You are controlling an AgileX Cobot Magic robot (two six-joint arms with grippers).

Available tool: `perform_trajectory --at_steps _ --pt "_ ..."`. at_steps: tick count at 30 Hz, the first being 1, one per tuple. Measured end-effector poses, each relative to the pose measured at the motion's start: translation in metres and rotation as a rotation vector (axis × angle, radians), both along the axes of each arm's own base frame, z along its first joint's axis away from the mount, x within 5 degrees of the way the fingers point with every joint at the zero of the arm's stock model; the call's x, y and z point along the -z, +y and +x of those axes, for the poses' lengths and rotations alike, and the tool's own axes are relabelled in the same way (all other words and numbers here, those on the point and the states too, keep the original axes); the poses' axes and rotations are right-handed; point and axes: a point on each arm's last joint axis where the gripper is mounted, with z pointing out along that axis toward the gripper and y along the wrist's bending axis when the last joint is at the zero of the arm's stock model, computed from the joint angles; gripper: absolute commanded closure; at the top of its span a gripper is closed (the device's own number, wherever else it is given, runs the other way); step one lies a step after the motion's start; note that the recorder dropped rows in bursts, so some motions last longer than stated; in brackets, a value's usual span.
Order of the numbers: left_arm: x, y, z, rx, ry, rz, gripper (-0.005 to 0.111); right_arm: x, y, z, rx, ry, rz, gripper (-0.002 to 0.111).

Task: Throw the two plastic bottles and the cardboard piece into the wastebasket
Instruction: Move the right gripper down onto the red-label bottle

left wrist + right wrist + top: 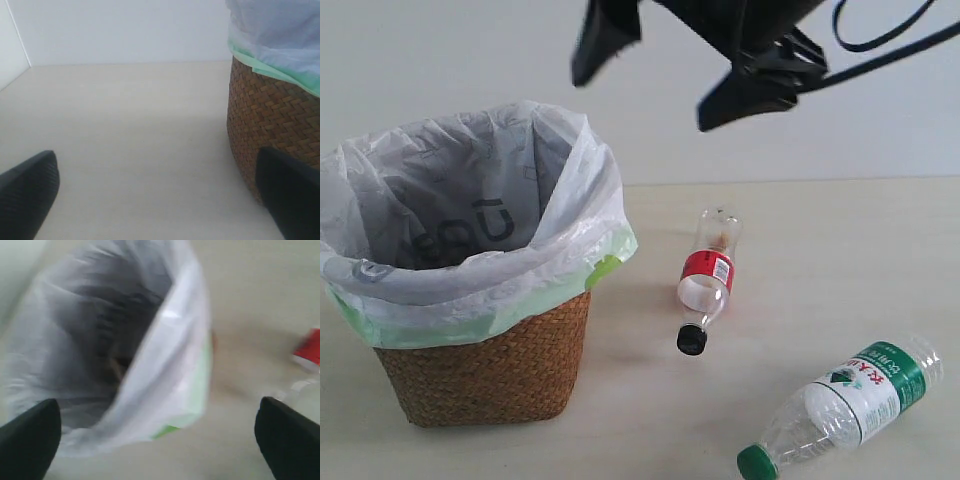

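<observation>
I expect the slim bottle [709, 272] to be almost empty when I pick it up, because only a small brownish patch [720, 241] can be seen through its clear body.
The wastebasket [490, 370], brown wicker with a white bag, stands at the left. The slim bottle with red label and black cap [705, 275] lies on the table to its right. The larger bottle with green-white label and green cap [850, 400] lies at the front right. My right gripper [643, 100] hangs open and empty high above the basket's right rim; its view looks down into the bag [165, 365], with the red label [310, 347] at the edge. My left gripper [155, 200] is open and low beside the wicker wall [270, 115]. The cardboard piece cannot be made out; a dim brownish blur lies deep in the bag.
A pale wall rises behind the light table [800, 230]. Black cables [890, 45] trail from the right arm at the top right. The left wrist view shows bare tabletop [125, 125] running to the wall.
</observation>
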Motion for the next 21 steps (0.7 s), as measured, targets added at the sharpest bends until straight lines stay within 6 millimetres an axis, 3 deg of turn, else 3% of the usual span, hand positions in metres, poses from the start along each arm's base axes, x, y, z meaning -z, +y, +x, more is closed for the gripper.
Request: perform_trajectory --at_steps 5,10,14,21 --pt "0.0 0.0 0.0 0.0 0.0 0.0 -0.001 0.022 -0.032 0.007 0.215 0.029 -0.337 0.014" --pt "0.0 0.0 0.0 0.0 0.0 0.0 -0.001 0.059 -0.048 0.022 0.324 0.152 -0.44 0.014" --pt "0.0 0.0 0.0 0.0 0.0 0.0 -0.001 0.098 -0.039 0.042 0.305 0.249 -0.443 0.014" --pt "0.0 0.0 0.0 0.0 0.0 0.0 -0.001 0.153 -0.016 0.081 0.334 0.242 -0.321 0.014"
